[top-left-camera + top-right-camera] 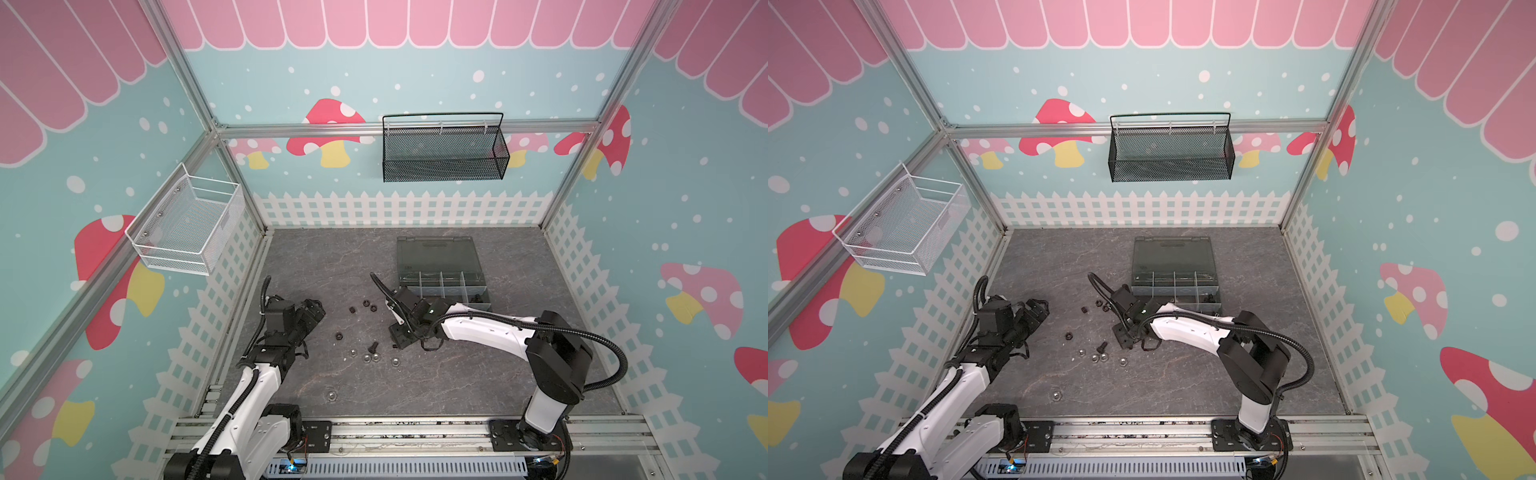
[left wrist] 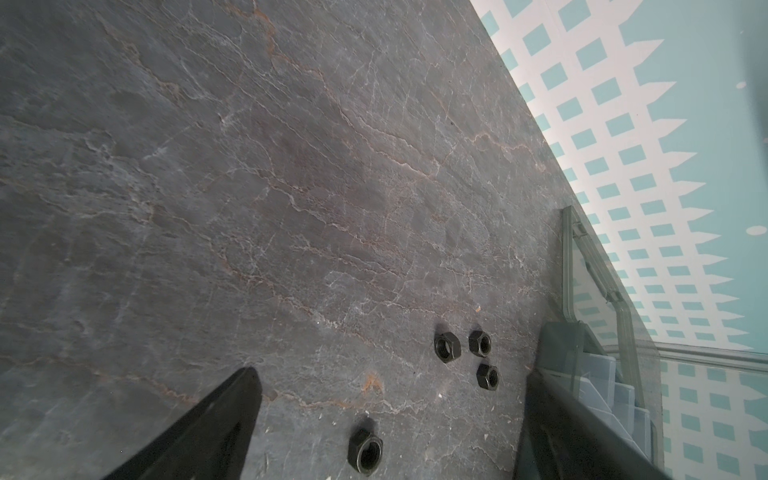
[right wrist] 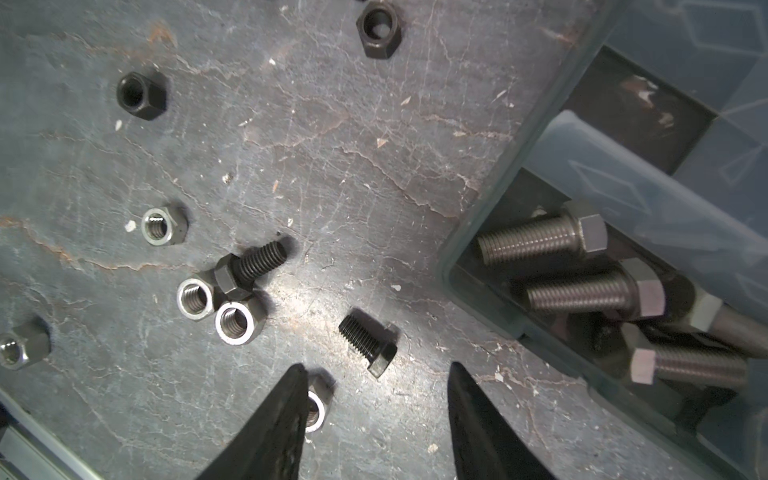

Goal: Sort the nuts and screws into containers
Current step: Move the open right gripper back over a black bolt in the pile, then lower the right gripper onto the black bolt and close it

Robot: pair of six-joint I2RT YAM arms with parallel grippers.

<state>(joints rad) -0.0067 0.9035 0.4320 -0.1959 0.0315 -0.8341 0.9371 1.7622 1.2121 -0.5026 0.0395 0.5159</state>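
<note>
The lone black screw (image 3: 364,340) lies apart from the silver nuts and centred ahead of my right gripper's open fingers, so I keep going down until they are on both sides of its head (image 3: 382,360).
My right gripper (image 3: 377,368) (image 1: 399,337) hangs open low over the table beside the organizer box (image 1: 440,266). A black screw (image 3: 368,347) lies just past its fingertips, held by nothing. One silver nut (image 3: 318,405) is half hidden behind a finger. Another black screw (image 3: 249,268) rests against two silver nuts (image 3: 195,297). Several silver screws (image 3: 540,239) lie in the box's corner container (image 3: 490,291). My left gripper (image 2: 390,374) (image 1: 316,311) is wide open and empty, off to the left. Black nuts (image 2: 446,347) lie loose ahead of it.
The box's lid (image 1: 1173,253) stands open towards the back wall. More nuts are scattered mid-table, one silver nut (image 1: 331,395) alone nearer the front rail. A white wire basket (image 1: 187,224) hangs on the left wall, a black mesh basket (image 1: 444,149) on the back wall.
</note>
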